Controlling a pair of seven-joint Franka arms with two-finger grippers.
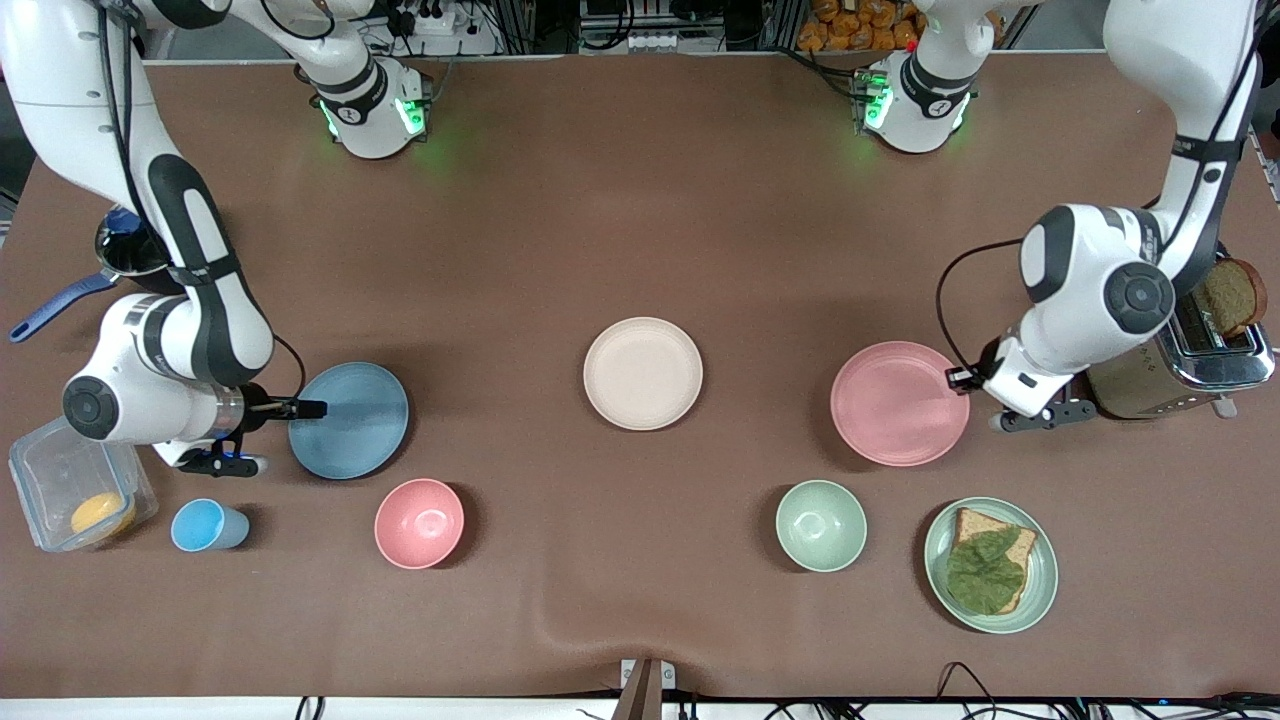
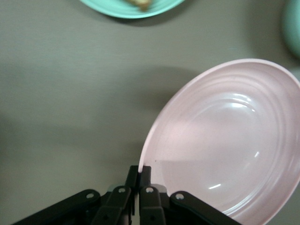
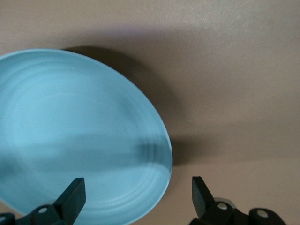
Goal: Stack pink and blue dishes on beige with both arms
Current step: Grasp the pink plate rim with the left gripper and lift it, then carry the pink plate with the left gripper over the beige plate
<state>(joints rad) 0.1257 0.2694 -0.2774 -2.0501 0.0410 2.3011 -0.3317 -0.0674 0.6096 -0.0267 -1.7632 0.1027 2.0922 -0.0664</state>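
My gripper is to stack the blue plate [image 1: 350, 420] over the pink plate [image 1: 900, 403]. Their rims look similar in width, so the blue plate should nest and almost hide the pink plate.
The beige plate [image 1: 642, 373] lies flat at the table's middle with nothing on it. The pink plate [image 1: 898, 402] is toward the left arm's end; my left gripper [image 1: 962, 378] is shut on its rim. In the left wrist view the fingers [image 2: 146, 173] pinch the thin edge of the pink plate [image 2: 225, 150], which casts a wide shadow on the cloth. The blue plate [image 1: 350, 420] lies toward the right arm's end. My right gripper [image 1: 300, 408] is open at its edge; the blue plate's [image 3: 79, 136] rim sits between the spread fingers [image 3: 75, 194].
Nearer the front camera stand a blue cup [image 1: 205, 525], a deep pink bowl [image 1: 419, 523], a green bowl [image 1: 821, 525] and a green plate [image 1: 1040, 590] carrying bread and a leaf. A toaster [image 1: 1190, 350] stands by the left arm, a plastic box [image 1: 75, 495] by the right.
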